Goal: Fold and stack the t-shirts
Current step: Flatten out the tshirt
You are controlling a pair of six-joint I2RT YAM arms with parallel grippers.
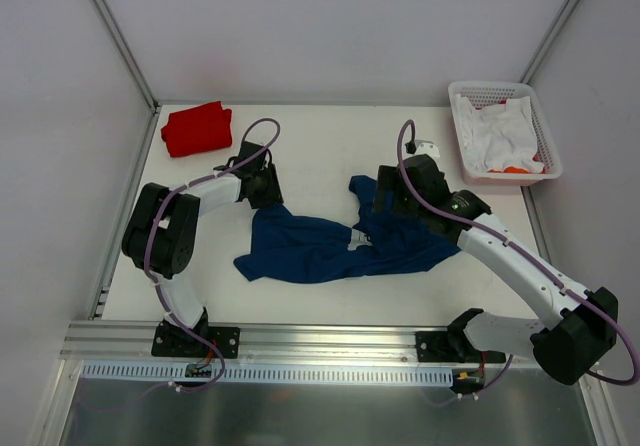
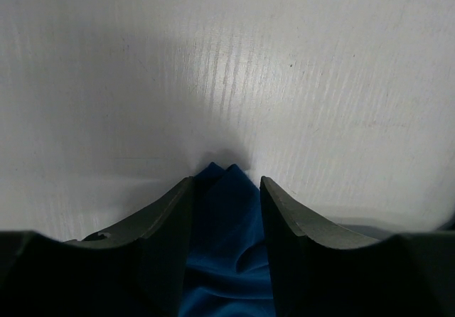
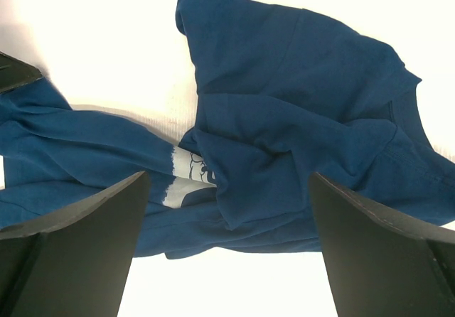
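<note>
The navy blue t-shirt lies bunched (image 1: 392, 246) under my right gripper, so my right gripper should pinch the t-shirt's far corner (image 1: 358, 184) before both grippers lift and stretch the t-shirt.
The navy blue t-shirt (image 1: 310, 246) lies crumpled across the middle of the table, a strip of its white print (image 3: 186, 171) showing between folds. My left gripper (image 1: 265, 194) is at the shirt's upper left corner. In the left wrist view, my left gripper (image 2: 226, 189) is closing on that corner, and the blue cloth (image 2: 226, 246) fills the gap between the fingers. My right gripper (image 1: 385, 201) hovers over the shirt's right part. Seen from the right wrist, my right gripper (image 3: 227, 189) is wide open above the bunched cloth (image 3: 284, 104). The red t-shirt (image 1: 196, 129) lies folded at the far left corner.
A pink-white basket (image 1: 548, 136) at the far right holds white cloth (image 1: 500, 136) with something orange in it. White walls close in the table at the back and on both sides. A metal rail runs along the near edge.
</note>
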